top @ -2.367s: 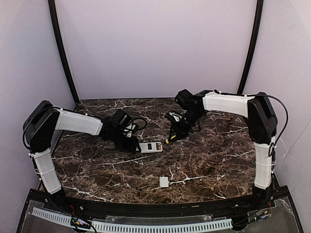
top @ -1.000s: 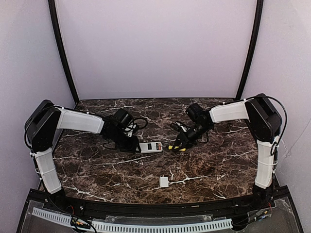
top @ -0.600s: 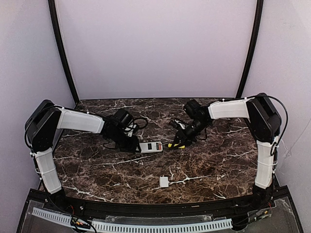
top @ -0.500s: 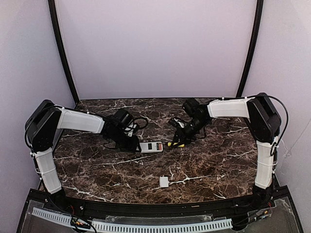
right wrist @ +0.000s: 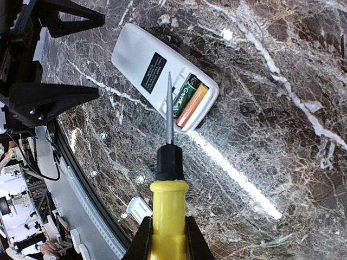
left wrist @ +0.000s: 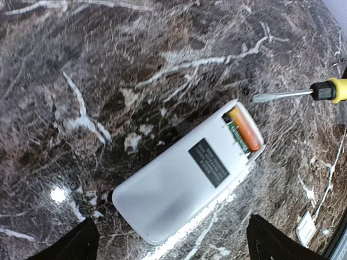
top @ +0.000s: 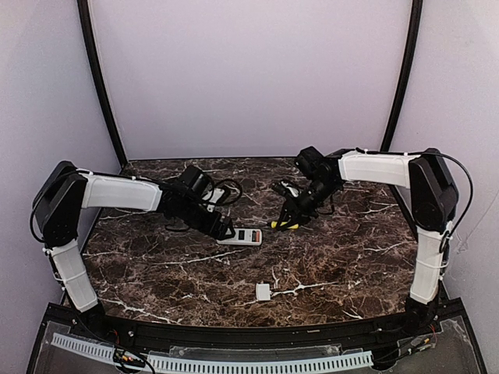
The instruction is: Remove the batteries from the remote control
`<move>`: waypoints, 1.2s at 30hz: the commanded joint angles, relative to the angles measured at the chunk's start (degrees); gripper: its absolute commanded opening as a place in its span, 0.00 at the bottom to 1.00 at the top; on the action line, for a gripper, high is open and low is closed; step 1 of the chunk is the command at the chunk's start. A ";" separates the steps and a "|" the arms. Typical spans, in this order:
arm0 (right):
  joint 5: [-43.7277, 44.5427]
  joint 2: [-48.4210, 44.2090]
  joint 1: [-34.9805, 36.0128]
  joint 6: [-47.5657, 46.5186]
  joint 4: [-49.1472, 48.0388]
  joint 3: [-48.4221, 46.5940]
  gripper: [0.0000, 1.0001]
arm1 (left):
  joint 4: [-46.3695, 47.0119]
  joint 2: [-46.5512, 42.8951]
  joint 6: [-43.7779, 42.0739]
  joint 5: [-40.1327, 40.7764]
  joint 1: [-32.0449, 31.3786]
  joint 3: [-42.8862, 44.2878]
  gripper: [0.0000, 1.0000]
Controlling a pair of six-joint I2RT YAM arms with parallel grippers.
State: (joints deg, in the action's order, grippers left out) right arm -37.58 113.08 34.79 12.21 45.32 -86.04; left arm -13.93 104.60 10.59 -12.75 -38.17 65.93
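Observation:
The remote control (left wrist: pixel 176 181) lies loose and crooked under the robot's left gripper, so that gripper should turn to line up with it and hold the remote control's sides (left wrist: pixel 157 161) before the robot pries.
The white remote control (top: pixel 243 236) lies flat on the marble with its compartment uncovered. Two batteries (left wrist: pixel 244 130), one orange-red and one dark green, sit side by side in it. My left gripper (left wrist: pixel 173 250) hovers open over the remote's closed end, its dark fingertips (left wrist: pixel 80 245) wide on either side and touching nothing. My right gripper (right wrist: pixel 167 241) is shut on the yellow handle of a screwdriver (right wrist: pixel 168 200). The blade tip hangs over the remote (right wrist: pixel 157 65) just beside the batteries (right wrist: pixel 190 101). In the top view the right gripper (top: pixel 290 216) is just right of the remote.
A small white square cover piece (top: pixel 263 291) lies near the front of the table, also seen as the cover piece (right wrist: pixel 138 209) in the right wrist view. Black frame rails and lilac walls close in the marble table (top: pixel 335 257).
My left gripper has opened and let go of the remote, with its arm shifted slightly. The right arm has drawn the screwdriver a little up and back from the remote's end.

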 commanded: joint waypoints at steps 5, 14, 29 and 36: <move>6.56 -4.98 -0.52 -2.10 2.82 -0.60 0.00 | 1.47 -9.28 -28.41 -4.13 -0.29 1.03 0.99; 8.70 -10.36 -1.30 -1.58 1.29 4.91 0.00 | -15.42 -6.23 -64.96 -11.43 -0.21 9.29 0.97; 9.53 -15.35 -1.91 -1.87 0.57 11.09 0.00 | -34.48 15.03 -74.05 -9.92 0.04 30.81 0.94; 8.61 -14.24 -2.35 -2.53 0.56 10.78 0.00 | -29.77 17.30 -70.47 -10.79 0.35 28.00 0.94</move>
State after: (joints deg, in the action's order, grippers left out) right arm -28.47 99.31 32.91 10.79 46.59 -75.44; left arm -44.62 121.43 -61.67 -22.52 -38.15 95.15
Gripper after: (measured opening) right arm 0.135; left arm 0.937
